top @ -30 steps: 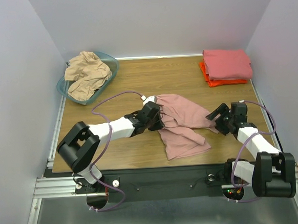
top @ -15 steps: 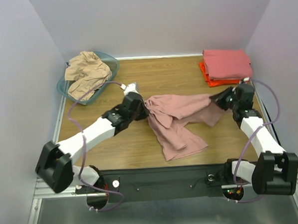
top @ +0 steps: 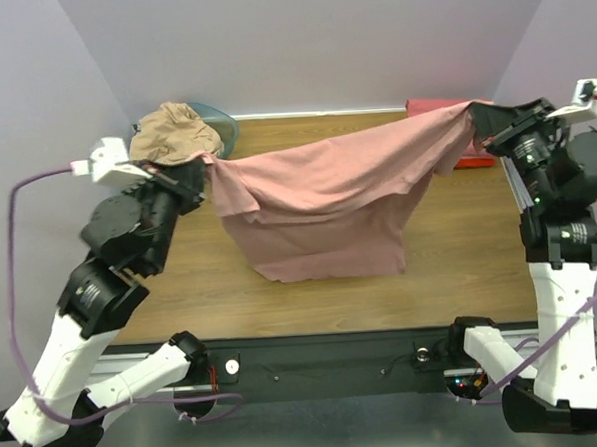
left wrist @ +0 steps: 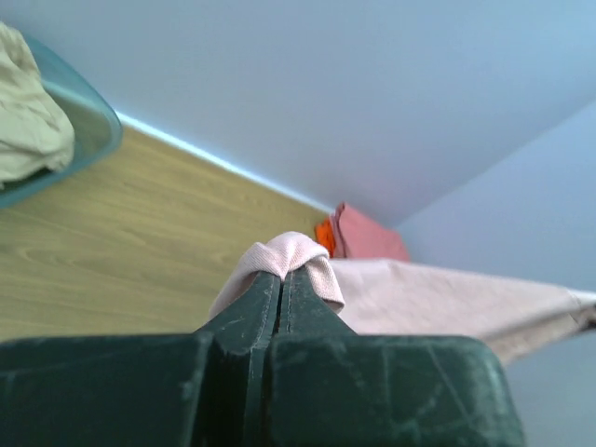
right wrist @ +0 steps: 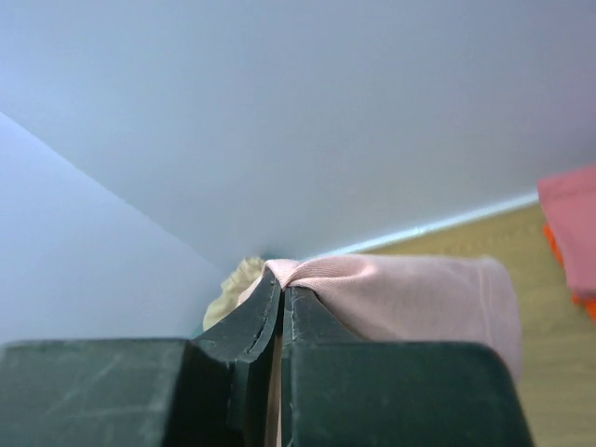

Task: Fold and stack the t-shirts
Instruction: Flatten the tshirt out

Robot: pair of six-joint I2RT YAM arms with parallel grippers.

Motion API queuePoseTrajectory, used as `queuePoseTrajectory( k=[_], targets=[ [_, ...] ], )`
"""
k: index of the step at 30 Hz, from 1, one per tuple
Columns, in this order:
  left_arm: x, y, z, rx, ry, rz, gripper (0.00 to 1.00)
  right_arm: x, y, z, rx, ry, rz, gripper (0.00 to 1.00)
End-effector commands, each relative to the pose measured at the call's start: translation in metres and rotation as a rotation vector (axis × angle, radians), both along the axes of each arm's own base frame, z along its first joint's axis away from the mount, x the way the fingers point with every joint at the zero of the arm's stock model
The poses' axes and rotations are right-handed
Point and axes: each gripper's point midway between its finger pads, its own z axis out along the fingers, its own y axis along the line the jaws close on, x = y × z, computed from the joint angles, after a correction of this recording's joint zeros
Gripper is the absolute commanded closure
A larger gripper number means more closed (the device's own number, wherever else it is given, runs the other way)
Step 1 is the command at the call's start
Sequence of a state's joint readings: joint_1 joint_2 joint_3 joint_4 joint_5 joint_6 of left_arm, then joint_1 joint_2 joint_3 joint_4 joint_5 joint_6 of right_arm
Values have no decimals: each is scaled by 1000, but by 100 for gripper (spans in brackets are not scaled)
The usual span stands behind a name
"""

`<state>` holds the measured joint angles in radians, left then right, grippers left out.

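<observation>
The dusty pink t-shirt's lower edge hangs toward the front. Next, my left gripper moves back together with my right gripper to lay it by the back wall.
A dusty pink t-shirt hangs spread in the air between my two raised grippers, its lower edge drooping toward the table. My left gripper is shut on its left corner; the pinched cloth wraps over the fingertips. My right gripper is shut on the right corner, the pink fabric draped past it. A tan-beige t-shirt lies crumpled at the back left. A coral pink t-shirt lies at the back right, mostly hidden by the held cloth; a bright orange t-shirt shows under it.
The teal plastic basket holds the tan shirt at the back left corner. Grey walls close the table in on three sides. A purple cable loops beside the left arm.
Both arms have risen and swung outward, lifting the dusty pink t-shirt off the table and stretching it wide. The right gripper closed on the shirt's corner within the last second.
</observation>
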<state>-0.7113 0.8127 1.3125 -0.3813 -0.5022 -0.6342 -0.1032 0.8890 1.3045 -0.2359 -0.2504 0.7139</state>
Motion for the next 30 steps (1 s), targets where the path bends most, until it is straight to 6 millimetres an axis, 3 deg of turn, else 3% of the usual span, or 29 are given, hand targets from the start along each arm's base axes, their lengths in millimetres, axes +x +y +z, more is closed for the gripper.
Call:
queuePoseTrajectory(
  k=[1, 4, 7, 8, 10, 11, 13, 14, 15, 17, 18, 19, 20, 21, 22, 23, 24, 25, 26, 29, 30],
  targets=[
    [-15, 52, 36, -22, -67, 178, 100, -31, -16, 52, -45, -116, -115, 100],
    [-16, 54, 53, -38, -126, 185, 100, -28, -17, 63, -54, -125, -119, 100],
    [0, 48, 56, -12, -113, 219, 100, 1, -8, 50, -65, -66, -48, 100],
    [4, 48, 59, -2, -110, 236, 100, 20, -7, 39, -65, -24, -29, 100],
    [28, 32, 52, 61, -73, 238, 100, 41, -8, 32, -67, 6, -19, 100],
    [37, 36, 57, 75, -76, 257, 100, 61, -9, 29, -73, 26, -15, 100],
    [68, 14, 50, 120, -66, 181, 100, 79, -11, 27, -82, 39, -13, 100],
    [85, 28, 53, 122, -73, 214, 100, 90, -12, 27, -91, 43, -10, 100],
    [106, 10, 52, 149, -72, 129, 100, 109, -14, 29, -105, 43, -9, 100],
    [135, 18, 55, 170, -68, 124, 100, 130, -16, 32, -115, 39, -7, 100],
    [140, 17, 80, 167, -118, 108, 100, 140, -17, 34, -120, 36, -8, 100],
    [165, 5, 69, 206, -95, 59, 100, 145, -17, 59, -130, -19, -9, 100],
    [166, 7, 98, 198, -150, 60, 100, 169, -18, 48, -132, 5, 1, 100],
    [189, 7, 90, 221, -127, 57, 100, 170, -18, 76, -144, -62, -1, 100],
    [193, 5, 96, 238, -139, 33, 100, 191, -20, 68, -145, -50, 3, 100],
    [197, 10, 98, 236, -121, 40, 100, 195, -19, 78, -148, -77, 10, 100],
    [200, 20, 120, 222, -162, 65, 100, 197, -18, 88, -155, -102, 17, 100],
    [201, 27, 129, 217, -179, 73, 100, 197, -17, 98, -161, -130, 19, 100],
    [193, 29, 146, 191, -215, 53, 100, 192, -17, 120, -164, -187, 12, 100],
    [181, 26, 160, 187, -265, -29, 100, 172, -22, 142, -165, -233, -34, 100],
    [173, 27, 156, 187, -256, -33, 100, 166, -25, 140, -160, -223, -52, 100]
  ],
)
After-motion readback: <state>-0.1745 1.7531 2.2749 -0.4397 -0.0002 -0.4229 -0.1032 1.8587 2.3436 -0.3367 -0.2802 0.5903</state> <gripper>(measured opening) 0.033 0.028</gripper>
